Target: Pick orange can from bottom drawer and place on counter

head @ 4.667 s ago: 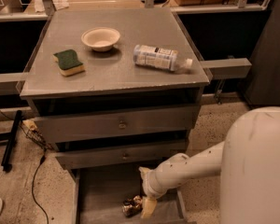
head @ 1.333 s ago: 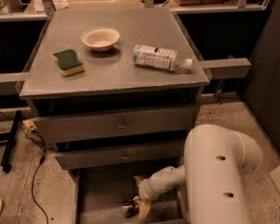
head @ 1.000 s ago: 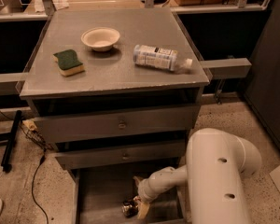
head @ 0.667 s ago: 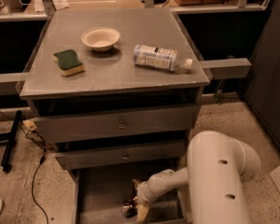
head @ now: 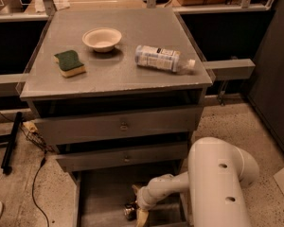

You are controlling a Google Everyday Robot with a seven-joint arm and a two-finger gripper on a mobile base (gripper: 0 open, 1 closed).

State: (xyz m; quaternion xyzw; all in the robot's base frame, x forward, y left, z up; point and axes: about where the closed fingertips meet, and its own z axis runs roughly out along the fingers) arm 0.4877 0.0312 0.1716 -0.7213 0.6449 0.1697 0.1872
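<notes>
The black and silver can is just past my gripper's spread fingertips (head: 138,205), so I need to move my gripper over the can (head: 130,211) before I close the fingers and lift.
The black and silver can (head: 129,211), small, dark and shiny, sits on the floor of the pulled-out bottom drawer (head: 102,197), near its front. My gripper (head: 138,204) is down inside that drawer, right beside the can on its right. Its two cream fingers are spread apart, one pointing to the back (head: 136,189) and one to the front (head: 142,217). The can lies close to the front finger, and I cannot tell whether they touch. My white arm (head: 217,183) reaches in from the right. The counter (head: 113,70) is the grey cabinet top above.
On the counter lie a white bowl (head: 102,38), a green and yellow sponge (head: 69,63) and a clear plastic bottle with a white label (head: 161,59) on its side. Two upper drawers (head: 123,126) are closed. A black cable (head: 35,183) runs over the floor at the left.
My arm has sunk a little lower and further left into the bottom drawer. The can has stayed where it was.
</notes>
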